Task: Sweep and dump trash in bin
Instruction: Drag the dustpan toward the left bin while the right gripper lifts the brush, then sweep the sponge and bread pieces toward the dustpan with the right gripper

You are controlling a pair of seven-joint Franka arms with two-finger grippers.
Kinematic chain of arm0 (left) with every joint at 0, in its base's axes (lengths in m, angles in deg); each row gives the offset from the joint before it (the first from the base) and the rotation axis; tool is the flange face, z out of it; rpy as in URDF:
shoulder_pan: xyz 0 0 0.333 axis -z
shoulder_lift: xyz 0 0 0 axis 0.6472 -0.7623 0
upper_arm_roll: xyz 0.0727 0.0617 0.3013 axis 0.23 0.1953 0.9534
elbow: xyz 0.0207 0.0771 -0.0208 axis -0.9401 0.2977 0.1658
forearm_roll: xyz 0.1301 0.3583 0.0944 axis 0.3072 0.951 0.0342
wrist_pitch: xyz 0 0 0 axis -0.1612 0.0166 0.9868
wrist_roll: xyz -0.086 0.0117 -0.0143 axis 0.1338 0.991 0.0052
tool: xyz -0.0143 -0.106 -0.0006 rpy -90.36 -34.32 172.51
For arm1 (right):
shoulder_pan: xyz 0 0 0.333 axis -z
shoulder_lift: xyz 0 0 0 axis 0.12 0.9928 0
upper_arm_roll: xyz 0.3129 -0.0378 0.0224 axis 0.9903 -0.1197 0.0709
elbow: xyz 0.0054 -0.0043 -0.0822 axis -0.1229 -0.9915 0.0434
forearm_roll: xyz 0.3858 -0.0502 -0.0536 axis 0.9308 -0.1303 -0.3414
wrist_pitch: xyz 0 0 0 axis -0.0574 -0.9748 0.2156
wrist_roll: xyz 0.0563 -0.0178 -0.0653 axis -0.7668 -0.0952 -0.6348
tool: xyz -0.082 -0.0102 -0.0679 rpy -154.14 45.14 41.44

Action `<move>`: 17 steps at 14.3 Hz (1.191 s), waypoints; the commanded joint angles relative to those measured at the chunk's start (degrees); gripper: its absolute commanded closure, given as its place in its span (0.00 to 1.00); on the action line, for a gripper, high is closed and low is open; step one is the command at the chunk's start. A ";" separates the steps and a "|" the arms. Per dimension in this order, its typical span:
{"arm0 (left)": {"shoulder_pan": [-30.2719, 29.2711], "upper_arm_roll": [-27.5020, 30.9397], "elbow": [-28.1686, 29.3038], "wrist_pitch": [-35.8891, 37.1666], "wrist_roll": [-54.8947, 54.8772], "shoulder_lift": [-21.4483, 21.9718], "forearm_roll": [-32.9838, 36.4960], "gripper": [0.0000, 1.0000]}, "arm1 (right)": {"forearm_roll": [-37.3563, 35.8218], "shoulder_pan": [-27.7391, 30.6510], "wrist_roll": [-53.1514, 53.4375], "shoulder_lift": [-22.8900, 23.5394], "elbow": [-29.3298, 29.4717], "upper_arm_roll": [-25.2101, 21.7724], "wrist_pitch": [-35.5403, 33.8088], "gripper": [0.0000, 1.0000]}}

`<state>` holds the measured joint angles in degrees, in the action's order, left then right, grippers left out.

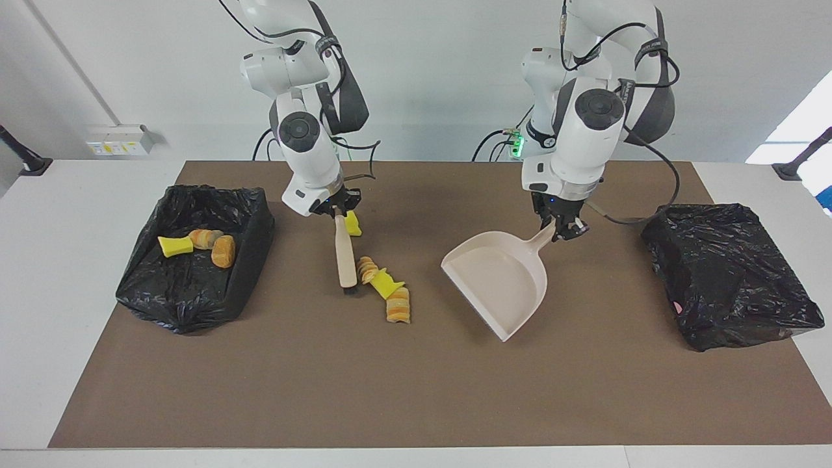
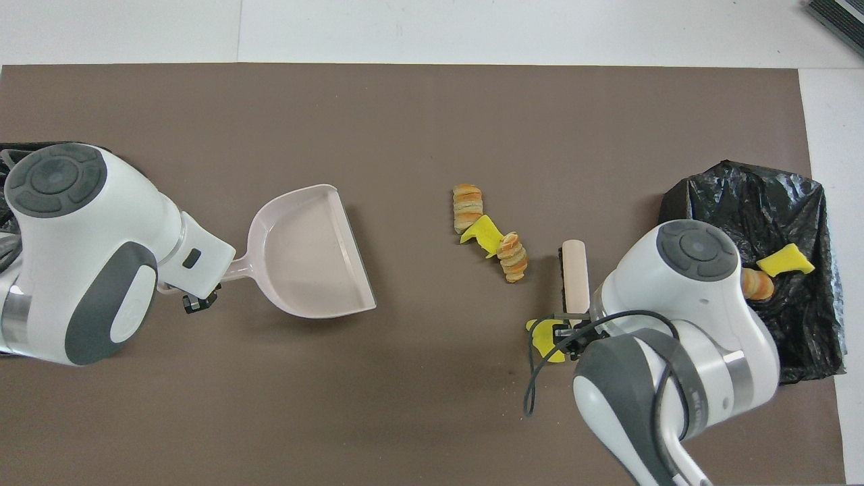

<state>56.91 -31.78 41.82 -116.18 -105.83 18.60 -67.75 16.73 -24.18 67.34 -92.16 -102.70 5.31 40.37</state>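
Observation:
Next, I will draw my right gripper back toward my base and then sweep the trash toward the dustpan's opening [image 2: 354, 250], because the brush is still too far outward to catch the yellow wedge [image 2: 546, 341] under my right gripper.
My right gripper [image 1: 336, 212] [image 2: 569, 325] is shut on the wooden brush [image 1: 345, 255] [image 2: 576, 273], whose dark bristles point down at the mat. Beside the bristles lie three bits of trash: a bread roll [image 1: 368, 268] [image 2: 513, 256], a yellow wedge [image 1: 388, 285] [image 2: 480, 233] and another roll [image 1: 398, 305] [image 2: 468, 206]. One more yellow wedge [image 1: 353, 223] [image 2: 543, 337] lies under my right gripper. My left gripper [image 1: 560, 227] [image 2: 214, 278] is shut on the handle of the beige dustpan [image 1: 504, 279] [image 2: 304, 253], whose mouth faces the trash.
A black-lined bin [image 1: 250, 214] [image 2: 803, 196] at the right arm's end holds a yellow wedge [image 1: 174, 246] and two bread pieces [image 1: 223, 251]. A second black-bagged bin [image 1: 728, 273] stands at the left arm's end. Brown mat [image 1: 416, 390] covers the table.

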 commanded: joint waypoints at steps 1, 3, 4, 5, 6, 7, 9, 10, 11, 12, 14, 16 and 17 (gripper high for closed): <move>-0.49 -0.68 6.60 -4.97 -4.87 4.32 0.29 1.00 | 0.73 -2.66 11.58 -6.33 -7.17 0.43 0.40 1.00; 0.38 -0.68 9.50 -9.71 -5.05 4.33 0.12 1.00 | 1.09 -3.01 15.72 -10.63 -13.22 0.52 3.63 1.00; 1.08 -0.86 11.17 -12.78 -4.27 4.15 0.12 1.00 | 1.35 -4.15 16.35 -13.18 -16.83 0.52 5.91 1.00; 2.83 -0.86 13.10 -15.86 -3.91 3.98 0.12 1.00 | 1.79 -4.59 16.96 -15.38 -19.99 0.52 8.20 1.00; 3.98 -0.77 14.77 -18.24 -3.56 3.71 0.12 1.00 | 1.88 -4.77 17.58 -17.14 -22.11 0.52 9.44 1.00; 4.69 -0.86 15.83 -19.48 -1.82 3.62 0.12 1.00 | 2.31 -5.82 18.71 -17.33 -22.83 0.52 10.67 1.00; 5.40 -0.86 16.72 -20.37 -0.22 3.89 0.12 1.00 | 3.11 -10.64 21.70 -13.23 -22.75 0.52 16.80 1.00; 5.48 -0.95 16.72 -20.46 -0.04 3.89 0.12 1.00 | 3.11 -10.92 20.93 -11.90 -22.23 0.52 18.92 1.00; 6.09 -0.95 16.89 -20.63 0.83 3.63 0.03 1.00 | 3.11 -10.84 19.79 -9.88 -20.31 0.52 20.86 1.00; 6.88 -0.95 18.03 -21.68 2.41 3.71 0.03 1.00 | 3.11 -10.49 18.30 -7.60 -17.77 0.52 21.57 1.00; 7.85 -0.95 18.65 -22.83 4.61 4.06 -0.06 1.00 | 3.11 -10.31 17.14 -1.82 -11.62 0.52 22.19 1.00; 7.94 -0.95 18.83 -23.01 5.32 3.80 -0.06 1.00 | 3.11 -10.40 17.06 4.87 -5.03 0.52 23.33 1.00; 8.47 -0.95 19.18 -23.44 5.93 3.71 -0.06 1.00 | 3.11 -10.75 16.79 7.42 -2.04 0.61 23.34 1.00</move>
<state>63.84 -33.28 58.34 -137.32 -101.66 20.68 -67.81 18.65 -35.19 86.48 -92.97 -113.01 5.82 63.65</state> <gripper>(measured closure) 0.670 0.744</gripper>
